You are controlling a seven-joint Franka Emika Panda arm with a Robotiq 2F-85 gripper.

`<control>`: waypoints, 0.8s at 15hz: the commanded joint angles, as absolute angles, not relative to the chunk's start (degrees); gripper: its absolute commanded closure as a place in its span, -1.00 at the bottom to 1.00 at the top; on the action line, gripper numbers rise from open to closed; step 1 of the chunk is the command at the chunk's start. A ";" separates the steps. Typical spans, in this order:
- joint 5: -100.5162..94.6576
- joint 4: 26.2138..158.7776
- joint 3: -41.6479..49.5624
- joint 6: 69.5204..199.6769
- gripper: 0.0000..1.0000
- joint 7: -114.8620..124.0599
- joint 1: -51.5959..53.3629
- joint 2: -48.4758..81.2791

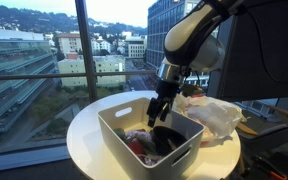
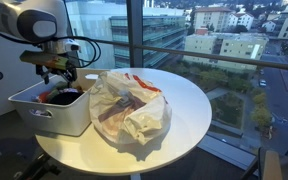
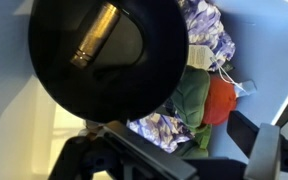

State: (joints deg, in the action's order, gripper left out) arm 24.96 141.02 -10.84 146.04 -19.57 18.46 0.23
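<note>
My gripper should keep going down, as its open fingers line up across the black object's rim (image 3: 172, 88) beside the green cloth, until they are on either side of that rim (image 3: 164, 98), and then close.
My gripper (image 1: 161, 110) hangs above a white plastic bin (image 1: 114, 132) on a round white table (image 1: 84, 140). Its fingers are apart, and nothing is between them. In the wrist view the gripper (image 3: 184, 135) is just above a purple patterned cloth (image 3: 159, 128), a green cloth (image 3: 192, 98) and an orange item (image 3: 220, 100). A large round black object (image 3: 104, 55) with a brass-coloured piece on it fills the top of that view, beside the fingers. It also shows in the bin (image 1: 170, 136). In an exterior view the gripper (image 2: 56, 76) is over the bin (image 2: 54, 115).
A crumpled white plastic bag with red print (image 2: 132, 105) lies on the table (image 2: 189, 105) right next to the bin; it also shows behind the bin (image 1: 216, 115). A floor-to-ceiling window with a dark frame post (image 1: 85, 50) stands close behind the table.
</note>
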 commanded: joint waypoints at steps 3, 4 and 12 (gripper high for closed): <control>15.18 139.60 -13.64 151.89 -1.00 -10.20 17.51 6.13; 13.76 139.49 -13.88 152.34 -1.00 -8.56 17.62 7.26; 8.19 139.03 -14.71 156.62 -0.47 -2.95 17.77 13.79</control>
State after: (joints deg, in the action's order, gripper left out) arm 11.17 140.40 -13.95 154.07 -5.34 18.34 11.63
